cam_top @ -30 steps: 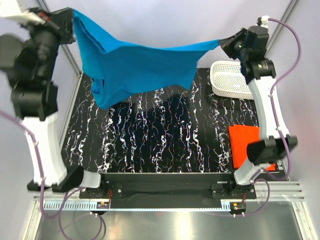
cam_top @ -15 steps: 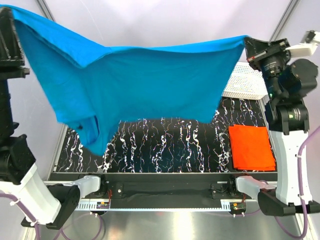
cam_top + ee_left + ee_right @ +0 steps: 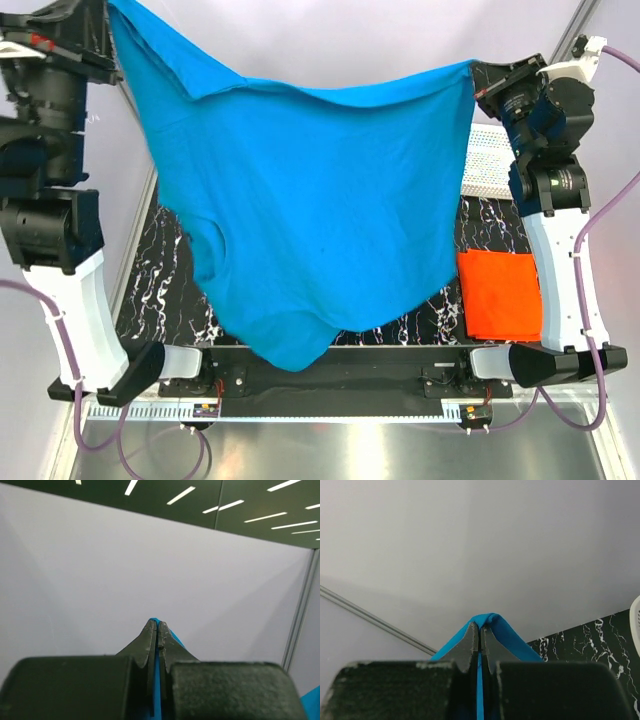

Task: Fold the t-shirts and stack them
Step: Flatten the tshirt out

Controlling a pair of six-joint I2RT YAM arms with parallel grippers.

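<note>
The blue t-shirt's lower hem point(image 3: 292, 347) is hanging curled and uneven. My left gripper and my right gripper should raise it first, then bring it down to shake it out.
The bright blue t-shirt point(image 3: 320, 200) hangs spread in the air between both arms, high above the table, its lower hem drooping to the near edge. My left gripper point(image 3: 112, 12) is shut on its upper left corner; blue cloth point(image 3: 157, 680) shows between the closed jaws in the left wrist view. My right gripper point(image 3: 478, 78) is shut on the upper right corner, with blue cloth point(image 3: 495, 622) wrapped over its tips. The orange-red t-shirt point(image 3: 500, 295) lies folded flat on the table at the right.
A white perforated basket point(image 3: 490, 160) stands at the back right, partly behind the right arm. The black marbled table point(image 3: 150, 290) is mostly hidden by the hanging shirt. Grey walls close in the left and back sides.
Both arms lifted the blue shirt from a bunched drape at the back, swung it wide toward the camera, and now hold it hanging longer with its hem near the front edge.
</note>
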